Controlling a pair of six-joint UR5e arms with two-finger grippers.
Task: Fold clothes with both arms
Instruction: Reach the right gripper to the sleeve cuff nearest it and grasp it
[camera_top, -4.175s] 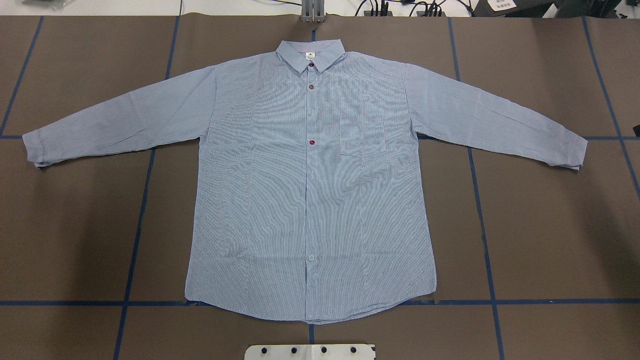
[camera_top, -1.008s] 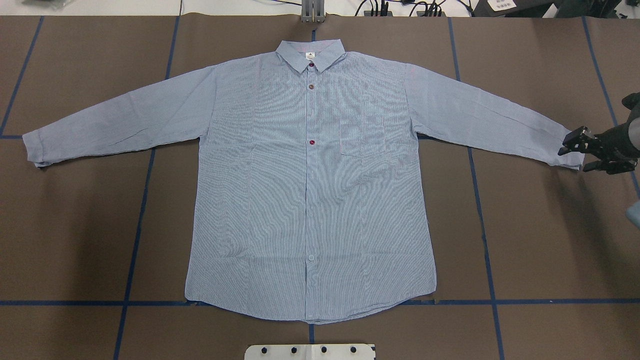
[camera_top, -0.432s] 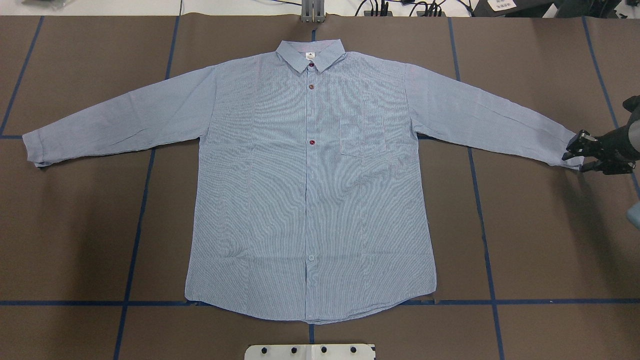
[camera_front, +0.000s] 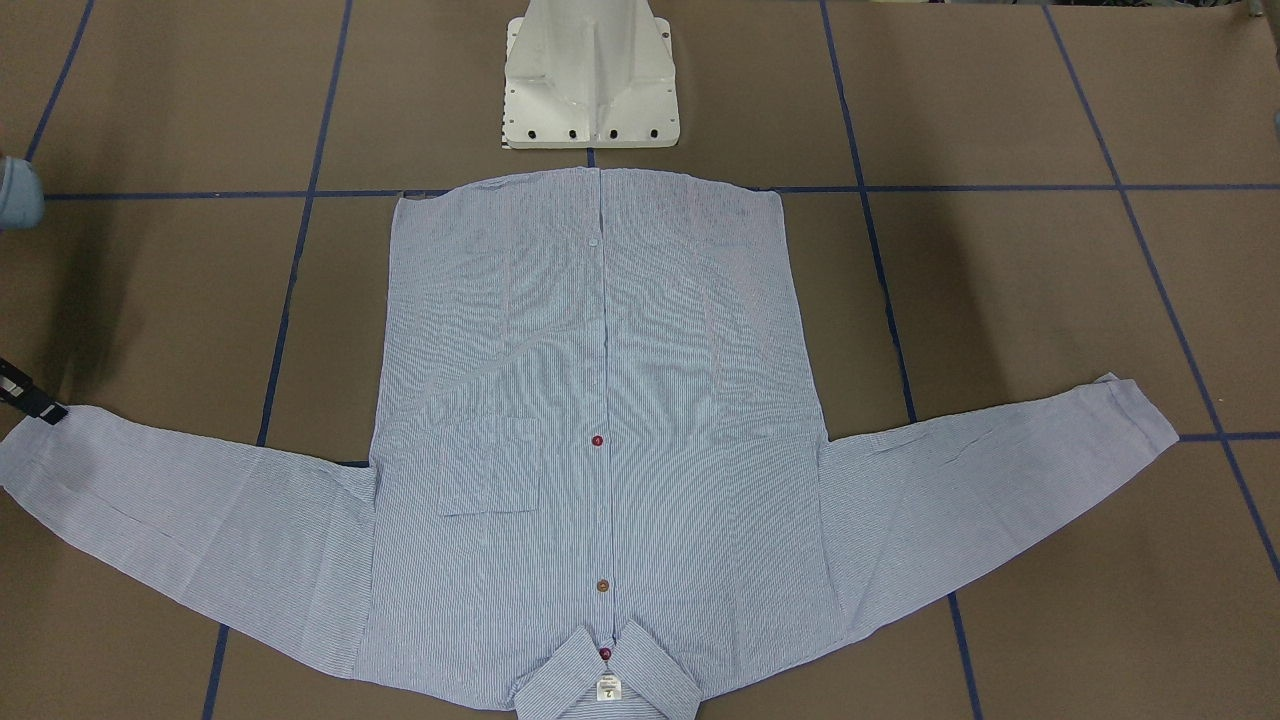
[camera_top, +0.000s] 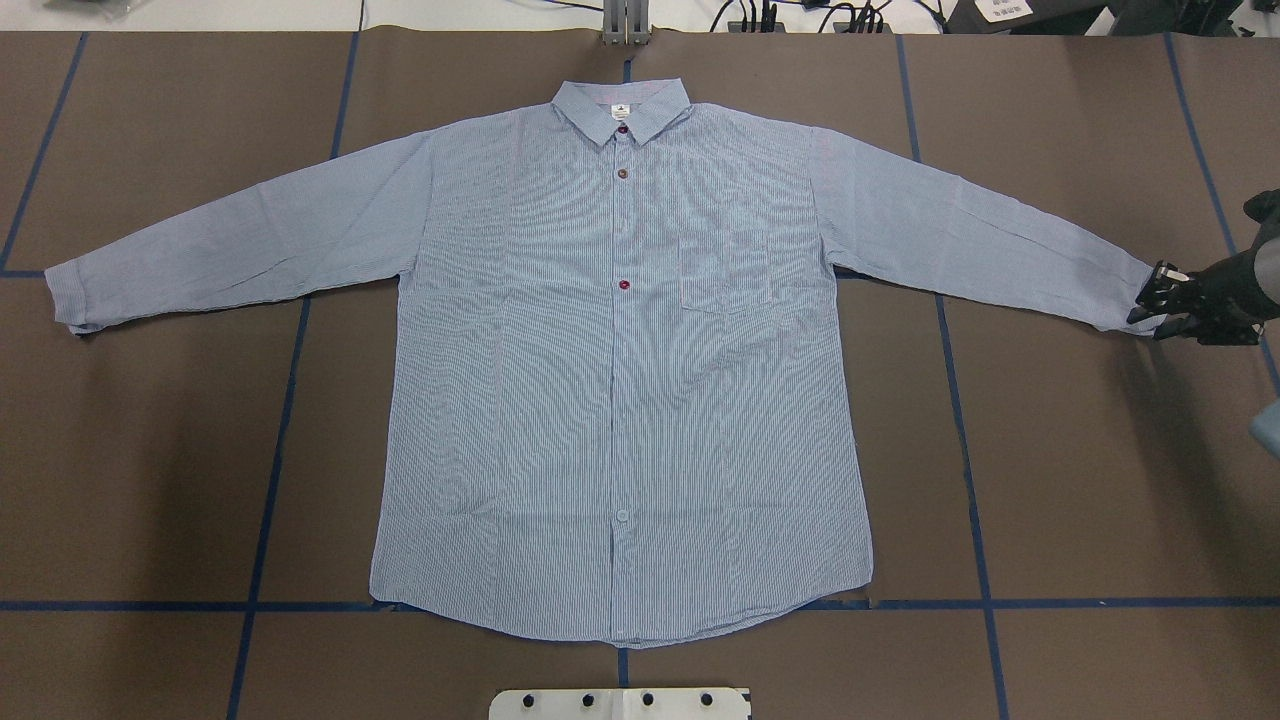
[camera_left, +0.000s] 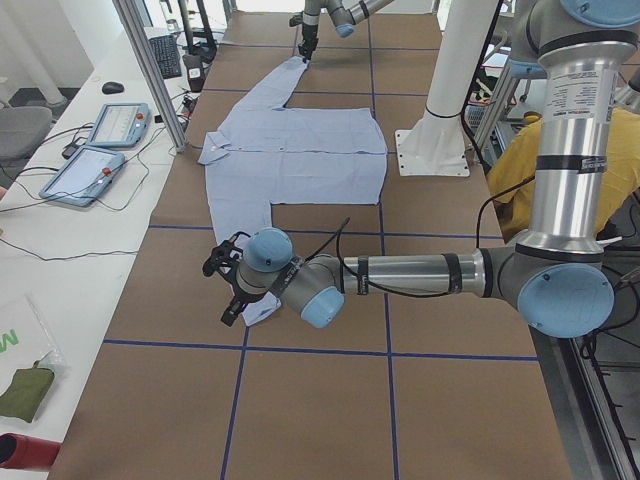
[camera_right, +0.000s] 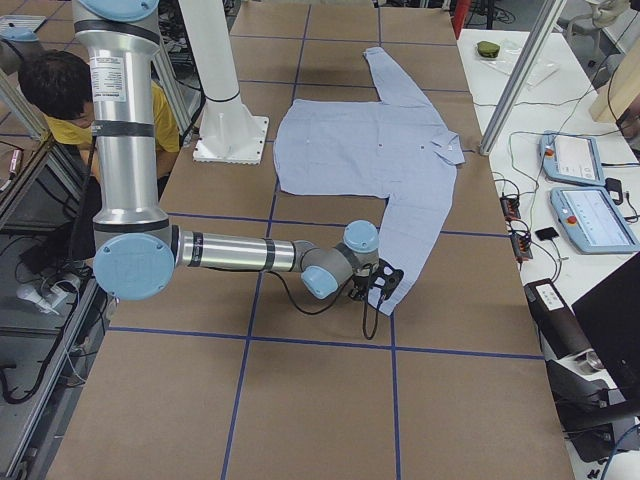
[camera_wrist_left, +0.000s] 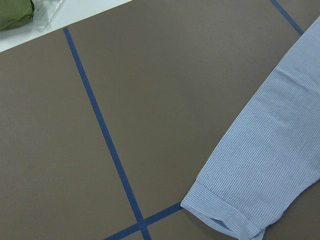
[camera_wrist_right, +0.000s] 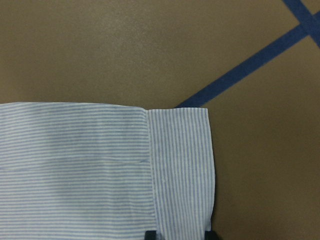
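Observation:
The sleeve is longer than the span from seam to buttons. So the cuff (camera_front: 34, 452) will end up beyond the buttons when I fold the sleeve in.
The clothes are one light blue striped shirt (camera_top: 620, 380) lying flat, front up, sleeves spread, collar at the far side. My right gripper (camera_top: 1150, 300) is at the shirt's right cuff (camera_top: 1125, 292). In the right wrist view its black fingertips (camera_wrist_right: 151, 234) stand on either side of the flat, unwrinkled cuff (camera_wrist_right: 180, 170), part open and closing on it. The left gripper (camera_left: 226, 290) shows only in the exterior left view, just above the other cuff (camera_left: 258, 310); it is open. The left wrist view holds that cuff (camera_wrist_left: 225, 215) at the lower right, with no fingers showing.
The white pedestal base (camera_front: 590, 80) stands just behind the hem. Blue tape lines (camera_top: 270, 440) cross the brown table cover. Two tablets (camera_left: 100, 150) and cables lie on the side bench. A person in yellow (camera_right: 60, 95) sits behind the robot.
The right gripper came in from the right edge to the cuff, dropped onto it and narrowed its jaws around it. The shirt has not moved.

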